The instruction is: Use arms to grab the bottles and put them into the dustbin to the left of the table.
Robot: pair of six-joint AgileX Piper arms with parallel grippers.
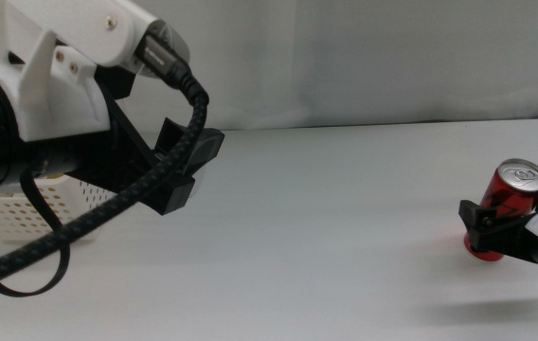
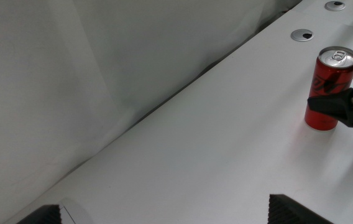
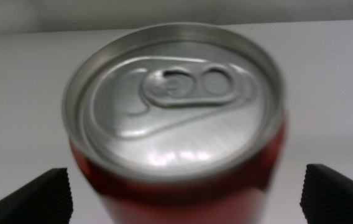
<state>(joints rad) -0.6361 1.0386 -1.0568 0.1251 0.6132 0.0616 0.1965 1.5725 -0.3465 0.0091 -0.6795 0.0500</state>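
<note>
My right gripper should put the red soda can [image 1: 513, 188] down at the table's middle [image 1: 320, 275] for my left gripper, because the can stands too far away for my left gripper to reach.
A slim red soda can [image 1: 509, 201] stands upright on the white table [image 1: 345, 227] at the far right. My right gripper [image 1: 494, 225] is around the can's middle, one dark jaw on each side. In the right wrist view the can's silver top [image 3: 175, 102] fills the picture, and the right gripper [image 3: 189, 196] is open with a gap on each side. The left wrist view shows the can [image 2: 327, 90] too. My left gripper [image 1: 182, 170] is open and empty, held high at the left above the white dustbin [image 1: 42, 216]. The tea bottle and water bottle are out of view.
The left arm's thick black cable [image 1: 89, 223] hangs in front of the dustbin. Two round grey cable ports [image 2: 301, 35] sit in the tabletop near the far edge behind the can. A white wall runs along the back.
</note>
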